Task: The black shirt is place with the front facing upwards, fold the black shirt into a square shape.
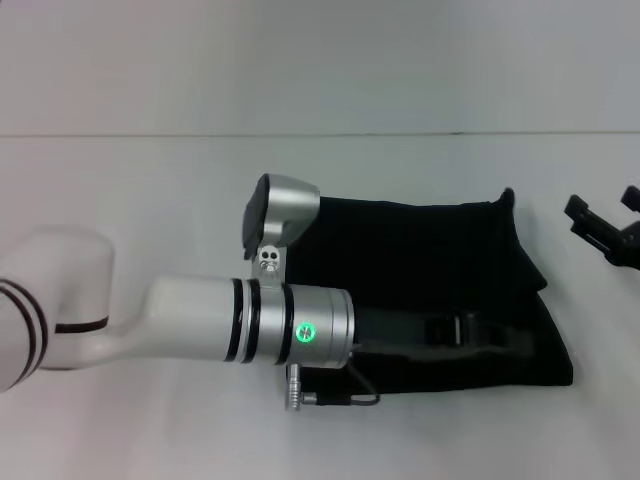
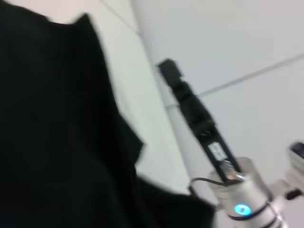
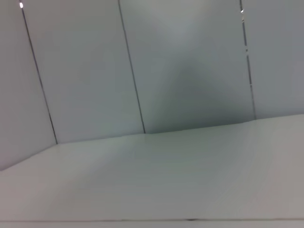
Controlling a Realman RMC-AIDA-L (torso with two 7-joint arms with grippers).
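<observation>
The black shirt's far corner is pulled in and has a lower flap of the shirt poking out [image 1: 534, 273] next to it, so next my right gripper grabs that corner [image 1: 505, 203] and pulls it straight.
The black shirt [image 1: 450, 270] lies folded into a rough rectangle on the white table, right of the middle. No lettering or neck mark shows on it. My left arm reaches in from the left, and my left gripper [image 1: 468, 328] lies low over the shirt's near part, dark against the cloth. The shirt fills the near side of the left wrist view [image 2: 57, 133]. My right gripper [image 1: 603, 205] is open and empty, off the shirt's right edge. It also shows in the left wrist view [image 2: 185, 95]. The right wrist view shows only table and wall.
The white table [image 1: 150, 200] extends around the shirt, with bare surface to the left and in front. A pale wall [image 1: 320, 60] stands behind it. A cable [image 1: 340, 398] hangs from my left wrist next to the shirt's near left corner.
</observation>
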